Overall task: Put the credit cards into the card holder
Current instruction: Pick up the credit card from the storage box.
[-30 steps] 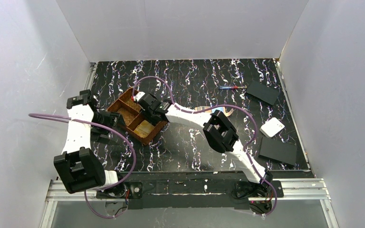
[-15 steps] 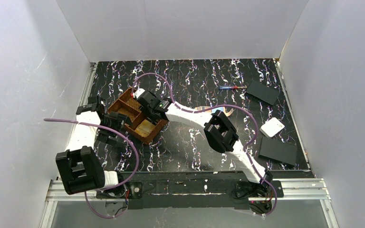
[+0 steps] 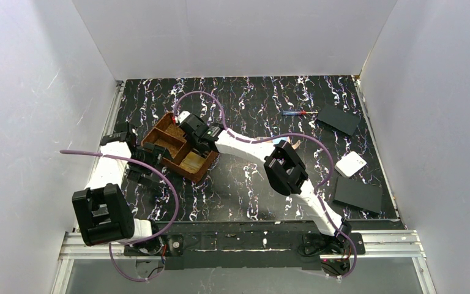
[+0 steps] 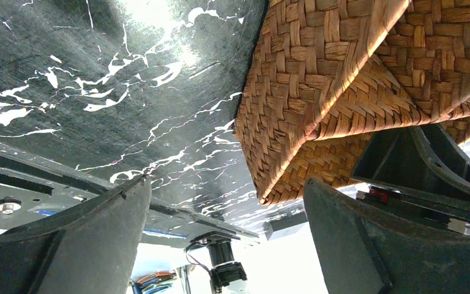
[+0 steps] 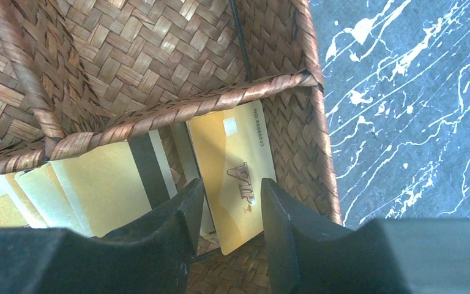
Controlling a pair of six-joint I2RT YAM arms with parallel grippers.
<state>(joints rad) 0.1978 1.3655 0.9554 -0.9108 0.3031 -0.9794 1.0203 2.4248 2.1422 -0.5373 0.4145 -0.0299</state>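
With my right gripper at the VIP card (image 5: 235,177) and the tray standing loose, my left gripper next braces the tray's corner (image 4: 306,137) before I pull the card out.
Several gold credit cards (image 5: 98,190) lean in the near compartment of a brown woven tray (image 5: 159,55). One of them is marked VIP (image 5: 235,156). My right gripper (image 5: 231,184) reaches down into that compartment, its jaws partly apart on either side of the VIP card's lower end. In the top view the right gripper (image 3: 196,147) hangs over the tray (image 3: 165,136), above the cards (image 3: 191,164). My left gripper (image 4: 226,182) is wide open, and the tray's corner (image 4: 294,147) lies just beyond its fingertips. The left gripper (image 3: 147,164) sits at the tray's left wall. Only a beige sliver of the card holder (image 3: 294,144) shows behind the right arm.
Two black flat plates (image 3: 338,118) (image 3: 358,195) and a white square box (image 3: 350,164) lie at the right. A small red-and-blue tool (image 3: 295,113) lies at the back. White walls close in the dark marbled table (image 3: 251,98).
My left arm has swung in to the tray's left wall and its jaws have spread wider. The tray has turned slightly. The right jaws have narrowed a little around the VIP card.
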